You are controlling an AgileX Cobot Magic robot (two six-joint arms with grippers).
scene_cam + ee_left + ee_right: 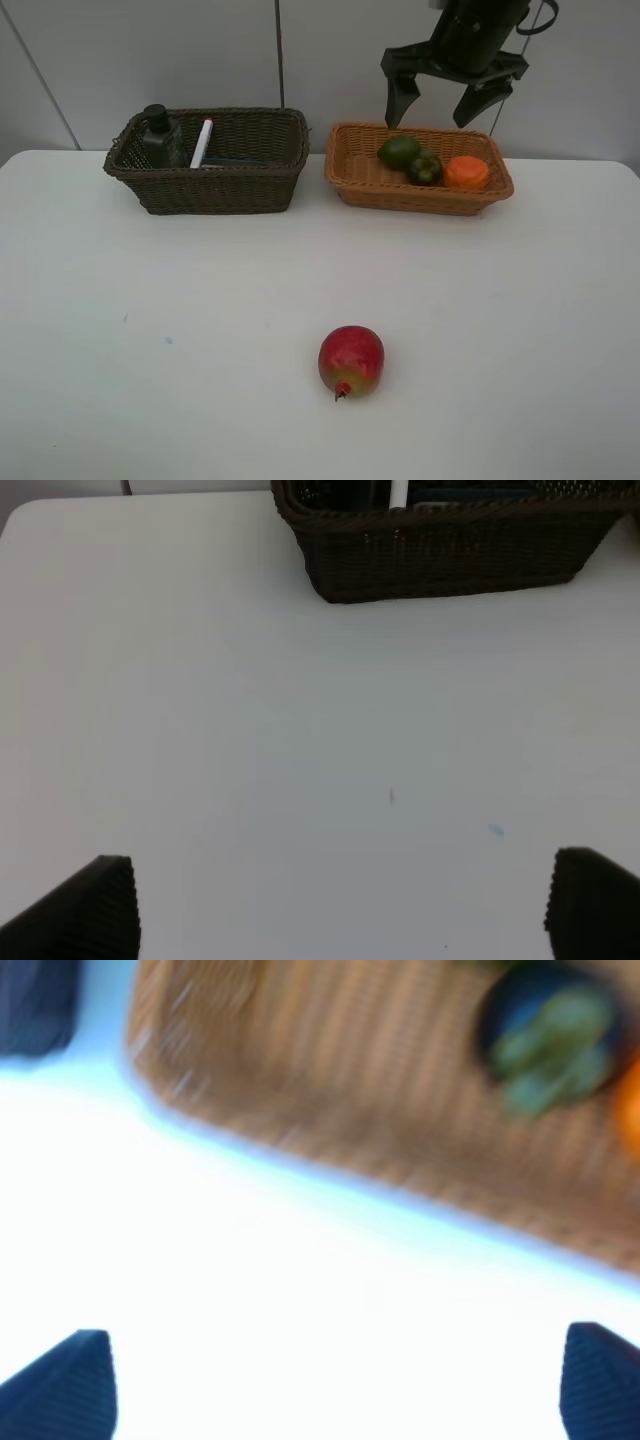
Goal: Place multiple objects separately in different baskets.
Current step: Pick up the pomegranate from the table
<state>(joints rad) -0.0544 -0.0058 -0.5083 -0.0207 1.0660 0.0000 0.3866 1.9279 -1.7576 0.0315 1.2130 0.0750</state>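
I go on moving my right gripper, fingers open, toward the red pomegranate (352,360), which lies clear of both baskets, and then close around its round body (352,355).
A red pomegranate (351,361) lies alone on the white table, near the front. The dark brown basket (220,190) holds a dark green pump bottle (158,135), a white marker (202,142) and a dark flat block (232,160). The light tan basket (410,195) holds a lime (399,152), a mangosteen (424,168) and an orange (466,172). My right gripper (436,100) hangs open and empty above the table in front of the tan basket. Its blurred wrist view shows the tan basket (330,1070) and the mangosteen (550,1035). My left gripper (340,910) is open and empty over bare table, facing the dark basket (450,555). The pink bottle is out of view.
The two baskets stand side by side at the back of the table, near a grey wall. The table's back edge runs just behind them. The left arm is outside the exterior high view.
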